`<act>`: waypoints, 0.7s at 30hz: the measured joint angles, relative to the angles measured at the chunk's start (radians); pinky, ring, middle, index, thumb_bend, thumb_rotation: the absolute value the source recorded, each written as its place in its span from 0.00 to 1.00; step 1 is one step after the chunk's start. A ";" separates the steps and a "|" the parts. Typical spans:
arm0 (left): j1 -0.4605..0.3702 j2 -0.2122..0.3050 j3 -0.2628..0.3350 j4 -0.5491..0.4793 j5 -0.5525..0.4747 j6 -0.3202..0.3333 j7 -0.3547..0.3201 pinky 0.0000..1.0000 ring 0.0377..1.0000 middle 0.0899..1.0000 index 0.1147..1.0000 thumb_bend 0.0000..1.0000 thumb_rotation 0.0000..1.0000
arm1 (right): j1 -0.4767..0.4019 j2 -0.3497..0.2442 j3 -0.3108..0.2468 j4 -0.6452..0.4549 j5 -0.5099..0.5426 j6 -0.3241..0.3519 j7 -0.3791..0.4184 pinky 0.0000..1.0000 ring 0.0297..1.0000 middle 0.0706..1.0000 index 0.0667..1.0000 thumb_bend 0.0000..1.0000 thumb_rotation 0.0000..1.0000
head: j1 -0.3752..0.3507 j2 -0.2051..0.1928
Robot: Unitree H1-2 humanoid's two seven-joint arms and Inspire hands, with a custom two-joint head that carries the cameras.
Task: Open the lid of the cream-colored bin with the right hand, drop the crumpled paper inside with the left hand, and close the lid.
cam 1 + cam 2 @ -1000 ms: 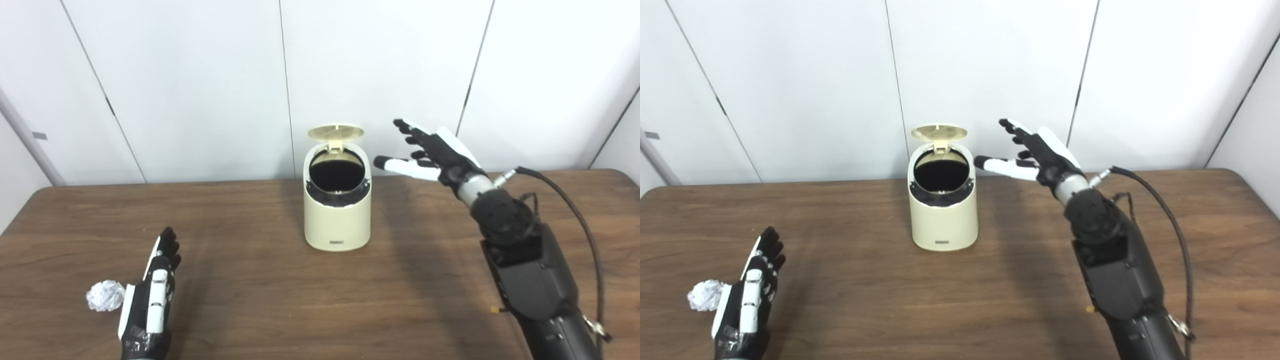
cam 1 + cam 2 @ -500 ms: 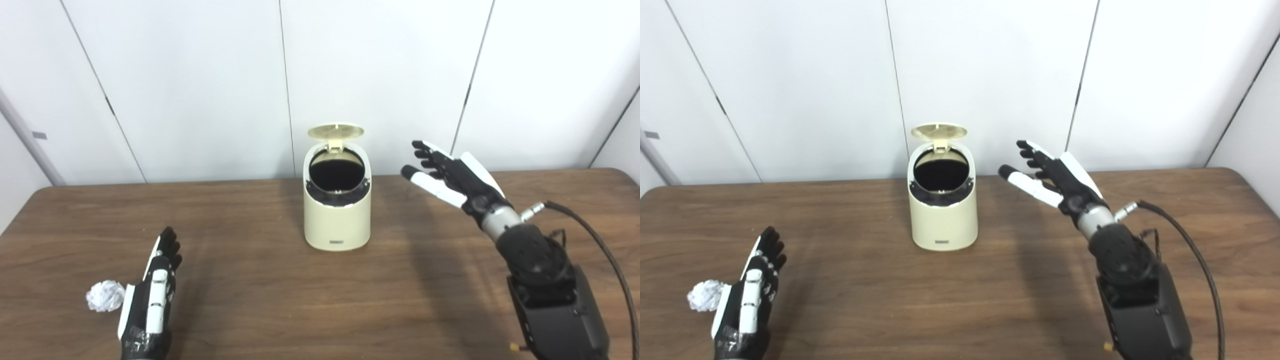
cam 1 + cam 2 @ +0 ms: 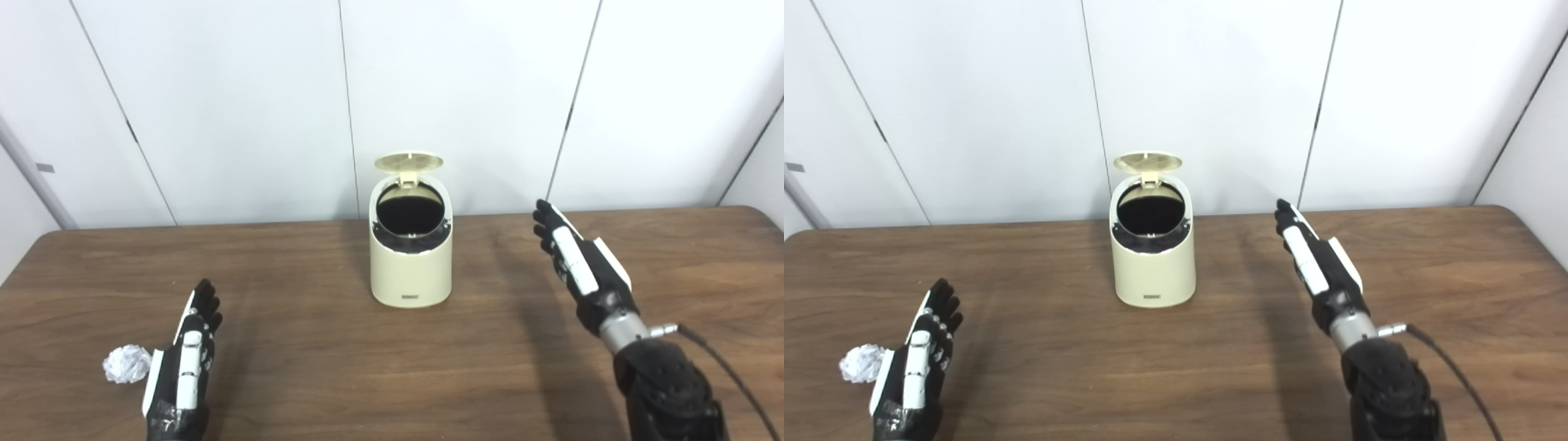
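My gripper will carry the crumpled white paper point(image 3: 127, 364) to the bin, and the paper will stay a tight ball because it is wadded round with its folds tucked in.
The cream-colored bin point(image 3: 410, 269) stands at the table's middle back with its round lid point(image 3: 408, 162) flipped up and its dark inside showing. A crumpled white paper ball point(image 3: 125, 364) lies on the table at the front left. My left hand point(image 3: 187, 358) is open, fingers straight, just right of the paper and not touching it. My right hand point(image 3: 579, 269) is open and empty, fingers straight, held above the table to the right of the bin and well apart from it.
The brown wooden table point(image 3: 343, 355) runs across the view, with its far edge against white wall panels point(image 3: 245, 92). A black cable point(image 3: 729, 373) trails from my right wrist at the front right.
My right hand has drawn back from beside the bin's lid, down and toward me, its thumb folding in line with the fingers. The lid stays open. The left hand and paper have not moved.
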 measured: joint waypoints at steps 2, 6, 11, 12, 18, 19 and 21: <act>0.000 0.000 0.000 0.000 0.000 0.003 0.000 1.00 1.00 1.00 1.00 0.36 0.94 | 0.019 0.018 -0.010 0.019 0.023 -0.026 -0.029 1.00 0.96 0.95 0.94 0.55 0.95 | 0.000 0.003; 0.000 0.002 0.000 0.000 0.000 0.003 -0.003 1.00 1.00 1.00 1.00 0.38 0.93 | 0.053 0.044 -0.027 0.051 0.071 -0.110 -0.073 1.00 0.97 0.97 0.95 0.52 0.99 | -0.005 0.011; 0.000 0.002 -0.001 0.000 -0.004 0.002 -0.006 1.00 1.00 1.00 1.00 0.38 0.93 | 0.087 0.058 -0.026 0.064 0.114 -0.173 -0.091 1.00 0.98 0.99 0.96 0.50 1.00 | -0.005 0.011; 0.000 0.002 -0.001 0.001 -0.005 0.002 -0.007 1.00 1.00 1.00 1.00 0.38 0.93 | 0.095 0.061 -0.023 0.064 0.119 -0.181 -0.096 1.00 0.99 0.99 0.96 0.50 1.00 | -0.005 0.011; 0.000 0.002 0.000 -0.002 -0.004 0.003 -0.004 1.00 1.00 1.00 1.00 0.36 0.94 | 0.128 0.064 -0.007 0.085 0.129 -0.225 -0.115 1.00 0.99 0.99 0.96 0.48 1.00 | 0.003 0.020; 0.000 0.002 0.000 -0.002 -0.005 0.003 -0.004 1.00 1.00 1.00 1.00 0.36 0.95 | 0.129 0.063 -0.006 0.093 0.130 -0.234 -0.117 1.00 0.99 0.99 0.95 0.48 1.00 | 0.000 0.026; 0.001 0.002 0.000 -0.004 -0.006 0.005 -0.004 1.00 1.00 1.00 1.00 0.35 0.95 | 0.136 0.062 -0.003 0.096 0.130 -0.250 -0.118 1.00 0.99 0.99 0.95 0.47 1.00 | 0.000 0.026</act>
